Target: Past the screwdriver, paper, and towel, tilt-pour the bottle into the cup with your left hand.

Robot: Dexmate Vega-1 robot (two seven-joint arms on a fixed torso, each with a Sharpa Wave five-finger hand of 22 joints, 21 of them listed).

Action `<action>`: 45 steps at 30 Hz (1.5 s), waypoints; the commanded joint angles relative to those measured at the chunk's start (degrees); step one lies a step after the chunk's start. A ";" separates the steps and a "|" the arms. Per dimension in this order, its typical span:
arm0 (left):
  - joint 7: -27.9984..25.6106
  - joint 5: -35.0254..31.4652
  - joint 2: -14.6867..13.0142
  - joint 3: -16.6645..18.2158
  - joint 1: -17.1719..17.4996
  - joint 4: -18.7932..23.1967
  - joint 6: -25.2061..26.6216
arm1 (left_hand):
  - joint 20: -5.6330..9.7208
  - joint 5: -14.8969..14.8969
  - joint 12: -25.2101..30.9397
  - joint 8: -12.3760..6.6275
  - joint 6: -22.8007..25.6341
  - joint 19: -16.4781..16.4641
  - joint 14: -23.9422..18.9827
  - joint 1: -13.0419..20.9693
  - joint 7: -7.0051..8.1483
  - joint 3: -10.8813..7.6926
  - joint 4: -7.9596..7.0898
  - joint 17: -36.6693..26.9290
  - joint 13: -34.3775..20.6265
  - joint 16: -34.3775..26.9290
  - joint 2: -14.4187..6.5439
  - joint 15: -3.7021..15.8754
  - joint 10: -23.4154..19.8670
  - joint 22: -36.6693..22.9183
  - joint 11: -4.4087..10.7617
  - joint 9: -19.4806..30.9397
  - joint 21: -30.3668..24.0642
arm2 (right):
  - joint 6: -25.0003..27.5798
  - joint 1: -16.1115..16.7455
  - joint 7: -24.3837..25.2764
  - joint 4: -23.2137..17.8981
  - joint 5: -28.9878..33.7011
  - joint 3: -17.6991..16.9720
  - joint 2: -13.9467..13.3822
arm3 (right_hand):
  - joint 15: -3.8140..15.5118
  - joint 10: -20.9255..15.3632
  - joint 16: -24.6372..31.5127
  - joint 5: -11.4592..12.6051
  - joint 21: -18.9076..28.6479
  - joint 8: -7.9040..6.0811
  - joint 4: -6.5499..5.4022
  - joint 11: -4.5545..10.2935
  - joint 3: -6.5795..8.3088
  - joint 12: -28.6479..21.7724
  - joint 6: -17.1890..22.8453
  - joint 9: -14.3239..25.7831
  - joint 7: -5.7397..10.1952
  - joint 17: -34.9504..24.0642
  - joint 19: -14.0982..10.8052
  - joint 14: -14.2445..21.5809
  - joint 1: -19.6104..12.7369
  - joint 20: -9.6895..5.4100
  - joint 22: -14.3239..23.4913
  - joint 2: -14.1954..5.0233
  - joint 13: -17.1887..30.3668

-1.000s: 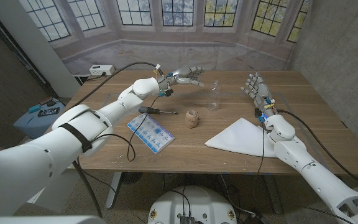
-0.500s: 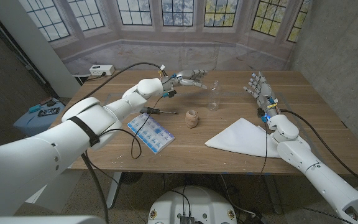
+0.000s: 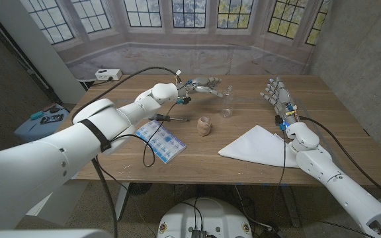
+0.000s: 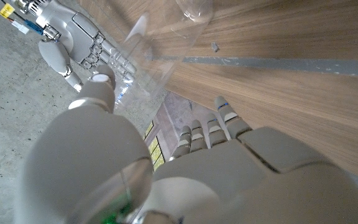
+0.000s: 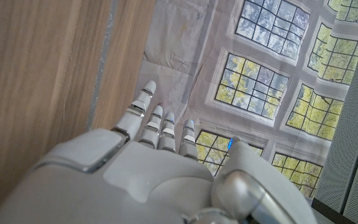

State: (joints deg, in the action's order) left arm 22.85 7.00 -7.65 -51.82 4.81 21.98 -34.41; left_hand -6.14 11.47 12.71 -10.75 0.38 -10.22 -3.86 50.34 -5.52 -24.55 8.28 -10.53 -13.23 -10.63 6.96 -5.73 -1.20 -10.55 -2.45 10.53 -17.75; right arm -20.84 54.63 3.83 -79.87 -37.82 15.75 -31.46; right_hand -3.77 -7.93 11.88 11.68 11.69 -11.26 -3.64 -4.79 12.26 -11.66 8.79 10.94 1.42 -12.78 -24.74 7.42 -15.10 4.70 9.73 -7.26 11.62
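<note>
The wood shows plainly through its sides [image 4: 174, 38], so I should expect the clear plastic bottle [image 3: 228, 100] to be empty when I lift and tilt it.
A clear plastic bottle [image 3: 229, 91] stands at the table's far middle. My left hand [image 3: 206, 84] reaches in from the left, fingers spread, its fingertips right at the bottle. In the left wrist view the bottle [image 4: 135, 65] lies in the gap between thumb and fingers, its round base at the upper edge. A screwdriver [image 3: 168, 118], a blue-and-white paper [image 3: 160, 141] and a white towel [image 3: 253, 144] lie nearer me. My right hand [image 3: 277, 94] stands upright, holding nothing.
A small wooden vase [image 3: 205, 125] stands between the screwdriver and the towel, in front of the bottle. A white power box [image 3: 108, 74] sits at the far left corner. My right hand [image 4: 61, 37] also appears past the bottle in the left wrist view.
My left hand has moved right along the far side of the table, closing the gap to the bottle. The right hand has barely shifted.
</note>
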 commanded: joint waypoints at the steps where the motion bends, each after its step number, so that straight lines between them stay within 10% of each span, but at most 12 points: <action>1: -0.63 0.54 1.59 -2.38 -0.63 -0.78 2.97 | 0.08 0.28 -0.02 0.12 -0.38 0.21 0.25 -0.46 -0.25 0.23 -0.05 -0.33 -0.31 -0.03 0.11 -0.03 0.52 -0.13 -0.17 0.27 0.14 | 0.35 0.16 0.02 -0.19 -0.20 -0.25 -0.30 | -0.26 -0.02 0.14 0.14 0.04 -0.11 -0.01 -0.33 0.63 -0.19 0.31 0.05 -0.30 -0.06 -0.64 0.18 0.06 0.07 0.33 -0.35 0.28; 45: -3.44 -0.15 3.40 -4.13 0.99 -0.79 1.74 | 1.00 0.63 2.24 -2.18 5.71 -3.14 -4.70 1.02 -0.21 1.02 0.34 -0.60 -1.03 -1.98 -1.18 2.27 -4.06 -0.26 1.46 0.53 -0.03 | 0.06 2.65 0.70 -0.23 -1.29 -0.96 -0.01 | -0.24 0.00 0.16 0.06 -0.05 -0.09 0.26 -0.24 1.16 -0.17 0.38 0.05 -0.27 0.12 -0.84 0.26 -0.02 0.13 0.34 -0.46 0.31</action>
State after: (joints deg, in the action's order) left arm 22.15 7.57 -4.47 -55.31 4.77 21.26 -32.89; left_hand -5.12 11.92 14.52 -12.40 5.24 -12.50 -7.64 50.44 -5.62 -23.24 8.24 -10.80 -14.00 -12.22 6.26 -3.70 -4.48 -10.54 -1.06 10.81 -17.31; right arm -20.40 56.85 4.19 -80.68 -38.68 14.93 -31.82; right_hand -3.77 -7.93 11.88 11.68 11.69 -11.26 -3.40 -4.78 12.98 -11.65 8.79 10.94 1.43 -12.51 -25.15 7.42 -15.10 5.11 9.73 -7.26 11.89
